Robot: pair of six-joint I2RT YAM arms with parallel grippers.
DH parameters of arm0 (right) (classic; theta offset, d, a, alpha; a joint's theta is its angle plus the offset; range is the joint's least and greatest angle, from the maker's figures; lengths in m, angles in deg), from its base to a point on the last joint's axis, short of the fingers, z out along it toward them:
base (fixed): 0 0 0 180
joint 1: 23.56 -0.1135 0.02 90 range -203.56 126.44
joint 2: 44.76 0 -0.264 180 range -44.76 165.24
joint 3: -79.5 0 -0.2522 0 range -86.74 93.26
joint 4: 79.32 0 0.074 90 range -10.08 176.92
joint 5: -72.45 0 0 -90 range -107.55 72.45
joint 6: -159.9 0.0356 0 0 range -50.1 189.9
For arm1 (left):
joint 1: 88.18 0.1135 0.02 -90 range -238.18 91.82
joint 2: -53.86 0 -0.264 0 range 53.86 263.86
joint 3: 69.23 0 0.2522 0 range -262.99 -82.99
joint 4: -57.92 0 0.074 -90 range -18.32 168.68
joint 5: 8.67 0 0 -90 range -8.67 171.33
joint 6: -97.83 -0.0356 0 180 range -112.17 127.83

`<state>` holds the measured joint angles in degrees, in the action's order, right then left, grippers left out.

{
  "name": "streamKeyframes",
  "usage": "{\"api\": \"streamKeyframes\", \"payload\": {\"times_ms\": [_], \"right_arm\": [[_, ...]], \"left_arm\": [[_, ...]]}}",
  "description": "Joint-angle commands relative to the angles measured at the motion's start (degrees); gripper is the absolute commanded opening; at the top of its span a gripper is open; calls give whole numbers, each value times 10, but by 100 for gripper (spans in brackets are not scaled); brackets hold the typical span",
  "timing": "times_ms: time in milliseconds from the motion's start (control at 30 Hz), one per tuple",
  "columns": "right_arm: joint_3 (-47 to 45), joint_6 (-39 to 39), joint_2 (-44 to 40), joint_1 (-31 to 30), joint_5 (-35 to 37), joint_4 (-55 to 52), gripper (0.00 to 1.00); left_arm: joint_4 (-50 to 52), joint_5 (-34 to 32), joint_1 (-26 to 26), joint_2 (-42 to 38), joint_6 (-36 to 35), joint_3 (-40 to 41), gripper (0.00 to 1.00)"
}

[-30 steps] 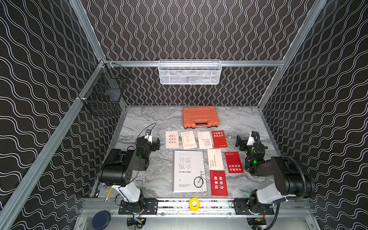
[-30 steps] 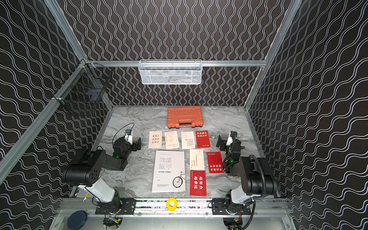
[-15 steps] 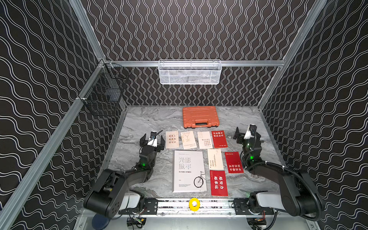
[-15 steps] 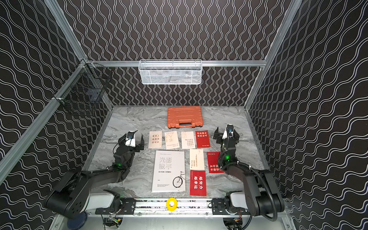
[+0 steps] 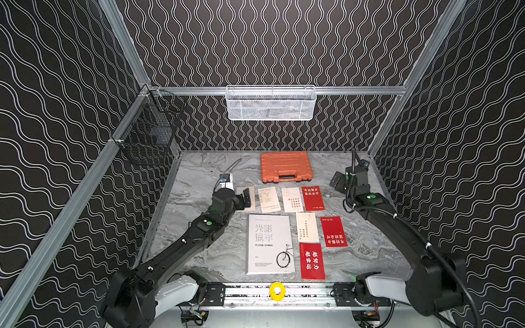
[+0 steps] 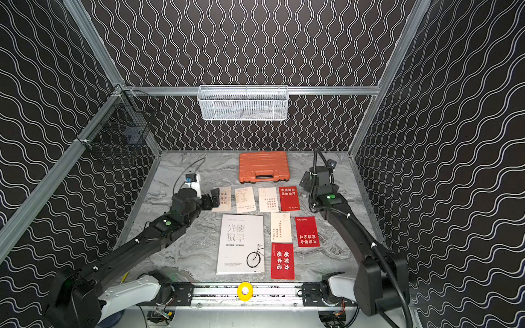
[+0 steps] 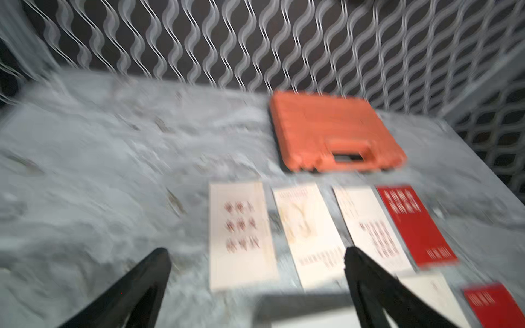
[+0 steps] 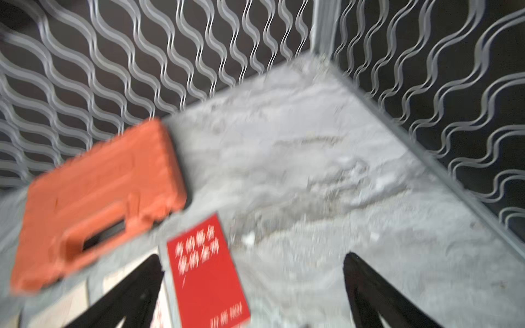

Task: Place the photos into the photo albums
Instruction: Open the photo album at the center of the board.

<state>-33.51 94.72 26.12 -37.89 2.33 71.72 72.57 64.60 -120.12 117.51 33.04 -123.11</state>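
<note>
My right gripper should lift the cover's bicycle-side edge (image 5: 292, 244) while my left gripper steadies the spine of the white photo album (image 5: 269, 244), because the album is closed. This should come before photos go in.
The white photo album (image 5: 269, 244) (image 6: 241, 244) lies shut at the front centre, cover up. Several photos lie flat around it. A back row holds three cream ones (image 5: 268, 199) and a red one (image 5: 312, 198). One cream (image 5: 306, 227) and two red ones (image 5: 333, 231) lie right of the album. My left gripper (image 5: 247, 197) (image 7: 257, 250) hovers open above the leftmost cream photo (image 7: 241, 235), partly hiding it in both top views. My right gripper (image 5: 345, 181) (image 8: 252, 255) is open and empty, just right of the back red photo (image 8: 204, 272).
An orange tool case (image 5: 285, 167) lies behind the photo row. A white mesh basket (image 5: 270, 102) hangs on the back wall and a black wire basket (image 5: 147, 136) on the left wall. A yellow knob (image 5: 277, 290) sits on the front rail.
Both arms have stretched away from the front rail toward the back. The left gripper reached the leftmost cream photo, the right one the back right. Both stayed open.
</note>
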Motion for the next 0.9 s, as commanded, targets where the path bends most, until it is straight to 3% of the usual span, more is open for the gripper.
{"api": "streamKeyframes", "payload": {"times_ms": [0,200,433,700,867], "right_arm": [[-23,-1,-48,-19,-137,-54,100],[-47,-3,-98,-75,-277,-115,100],[-120,70,-153,-166,-410,-68,96],[-210,160,-142,-240,-445,54,78],[-230,186,-102,-282,-430,99,77]], "left_arm": [[152,42,-25,6,30,-27,97],[276,73,-90,16,39,-65,92],[309,128,-116,-20,95,-10,85],[243,213,-126,-58,149,89,78],[226,227,-129,-65,155,115,79]]}}
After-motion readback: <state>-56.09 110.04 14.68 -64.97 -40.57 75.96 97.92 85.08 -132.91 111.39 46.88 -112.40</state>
